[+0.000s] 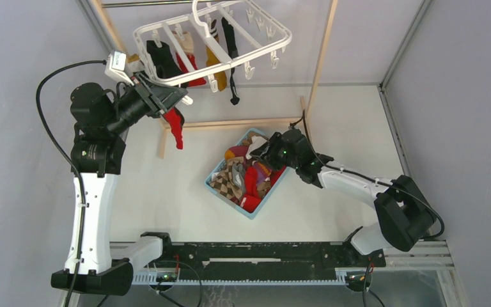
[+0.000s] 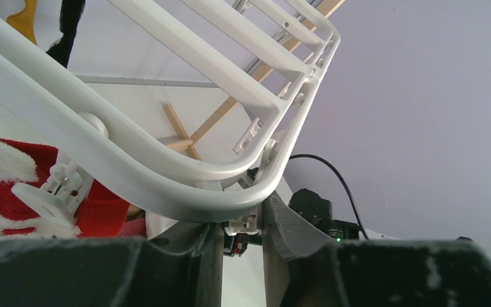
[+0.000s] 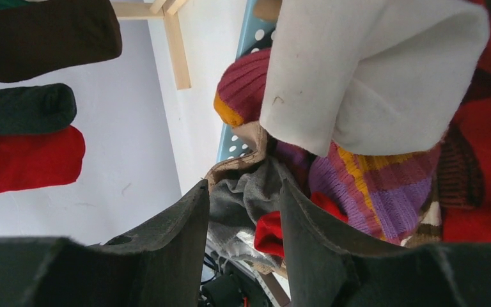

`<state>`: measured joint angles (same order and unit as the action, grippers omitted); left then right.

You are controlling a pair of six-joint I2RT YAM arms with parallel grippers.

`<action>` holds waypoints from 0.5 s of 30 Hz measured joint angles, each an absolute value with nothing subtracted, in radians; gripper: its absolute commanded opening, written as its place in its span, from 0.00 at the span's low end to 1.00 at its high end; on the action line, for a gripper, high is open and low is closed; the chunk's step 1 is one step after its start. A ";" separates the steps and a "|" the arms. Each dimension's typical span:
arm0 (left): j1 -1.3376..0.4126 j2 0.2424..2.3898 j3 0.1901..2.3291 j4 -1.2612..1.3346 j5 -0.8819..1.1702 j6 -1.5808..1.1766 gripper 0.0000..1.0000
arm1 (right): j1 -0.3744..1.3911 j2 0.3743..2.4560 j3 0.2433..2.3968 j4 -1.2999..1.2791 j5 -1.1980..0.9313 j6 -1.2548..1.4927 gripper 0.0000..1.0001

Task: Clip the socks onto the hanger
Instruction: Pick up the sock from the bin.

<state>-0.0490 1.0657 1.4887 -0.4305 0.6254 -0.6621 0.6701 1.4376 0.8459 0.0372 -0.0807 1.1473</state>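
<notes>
I have my right gripper's fingers at the grey sock, short of the white sock, so next I move them over and grab the white sock's near edge.
The white hanger hangs at the back with black, red and mustard socks clipped on it. My left gripper is at its near left corner, under the frame rail, with its fingers shut on a small white clip. A red sock dangles just below that corner. My right gripper is down in the light-blue basket of socks. Its fingers are part open over bunched grey sock fabric, with a red sock beside it. A white sock and a purple-striped one lie just past the fingers.
The wooden rack's post and base bar stand behind the basket. Grey walls close in the left, right and back. A black rail runs along the near edge between the arm bases.
</notes>
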 measured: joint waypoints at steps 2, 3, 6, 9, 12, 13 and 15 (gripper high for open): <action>-0.049 1.066 1.489 -0.430 0.628 -0.662 0.00 | 0.677 1.448 0.838 0.054 -0.081 1.160 0.54; -0.049 1.066 1.489 -0.430 0.630 -0.662 0.00 | 0.677 1.455 0.834 0.061 -0.081 1.167 0.54; -0.049 1.066 1.489 -0.430 0.632 -0.662 0.00 | 0.677 1.479 0.827 0.074 -0.080 1.185 0.55; -0.049 1.066 1.489 -0.430 0.632 -0.662 0.00 | 0.673 1.505 0.825 0.087 -0.080 1.199 0.55; -0.049 1.066 1.489 -0.430 0.632 -0.662 0.00 | 0.666 1.521 0.825 0.102 -0.076 1.211 0.55; -0.049 1.066 1.489 -0.430 0.632 -0.662 0.00 | 0.664 1.523 0.825 0.109 -0.073 1.212 0.55; -0.049 1.066 1.489 -0.430 0.632 -0.662 0.00 | 0.659 1.525 0.825 0.123 -0.065 1.214 0.54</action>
<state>-0.0490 1.0657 1.4887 -0.4301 0.6319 -0.6624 0.6594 1.5249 0.8253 0.1230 -0.0654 1.2144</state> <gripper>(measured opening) 0.273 0.549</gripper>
